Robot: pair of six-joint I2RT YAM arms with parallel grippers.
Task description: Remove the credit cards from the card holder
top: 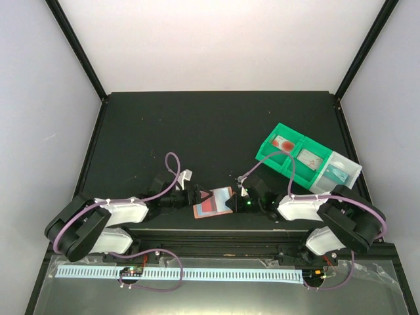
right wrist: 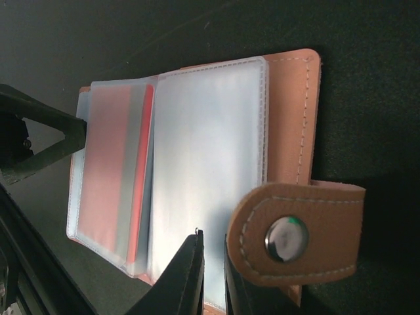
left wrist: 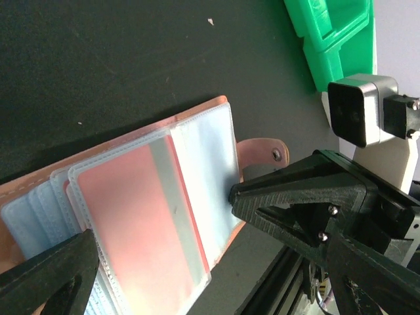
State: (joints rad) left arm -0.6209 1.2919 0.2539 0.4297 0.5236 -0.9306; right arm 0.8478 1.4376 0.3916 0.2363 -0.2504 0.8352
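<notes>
My right gripper is at the empty sleeve (top: pixel 223 198). It should open and move away while my left gripper flips the red credit card's sleeve (top: pixel 208 205) over.
The card holder (top: pixel 222 195) lies open on the black table between my two grippers, its clear sleeves fanned out. Its brown snap tab (right wrist: pixel 295 236) sticks out on one side. A red credit card (left wrist: pixel 131 223) sits inside one sleeve (right wrist: pixel 108 164). My left gripper (left wrist: pixel 161 220) is open wide, one finger on each side of the sleeve stack, and its left fingertip touches the sleeve's edge. My right gripper (right wrist: pixel 213 246) is shut to a thin slit with nothing seen in it. Its tips sit over the holder's empty sleeve panel, just beside the tab.
Green plastic bins (top: pixel 289 152) and a clear bin (top: pixel 341 172) stand in a row at the right, behind the right arm. The green bin (left wrist: pixel 335 33) also shows in the left wrist view. The table's front rail (top: pixel 216 237) runs just below the holder.
</notes>
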